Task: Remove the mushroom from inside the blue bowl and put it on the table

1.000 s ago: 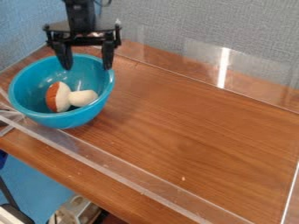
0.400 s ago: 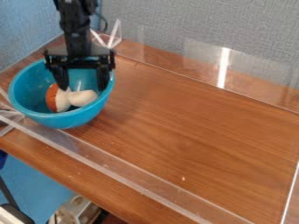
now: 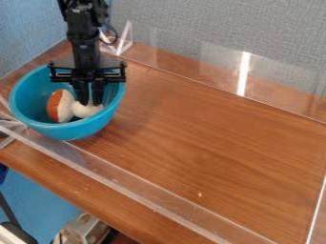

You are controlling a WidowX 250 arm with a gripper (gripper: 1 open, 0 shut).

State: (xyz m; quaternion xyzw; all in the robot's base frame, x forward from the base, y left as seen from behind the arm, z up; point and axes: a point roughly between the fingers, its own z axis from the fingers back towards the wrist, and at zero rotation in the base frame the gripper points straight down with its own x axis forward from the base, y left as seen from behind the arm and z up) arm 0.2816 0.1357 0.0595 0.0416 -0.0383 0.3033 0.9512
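My gripper's fingers are close together by the mushroom's stem (image 3: 87, 110), and the mushroom's cap is outside them. I should lift clear, open my fingers and come down with one on each side of the mushroom (image 3: 71, 107).
The blue bowl (image 3: 33, 122) stands at the left end of the wooden table (image 3: 216, 143). Inside it lies the mushroom (image 3: 60, 105), orange-brown cap to the left and cream stem to the right. My gripper (image 3: 87, 98) reaches straight down into the bowl. Its two dark fingers are drawn close together on the mushroom's stem, hiding part of it. The gripper's black crossbar sits just above the bowl's rim.
Low clear acrylic walls run along the table's back edge (image 3: 242, 69) and front edge (image 3: 152, 191). The bowl sits close to the left corner of these walls. A blue-grey wall stands behind the table.
The gripper has come down from above the bowl's rim into the bowl. Its fingers, spread wide before, have closed together on the mushroom's stem.
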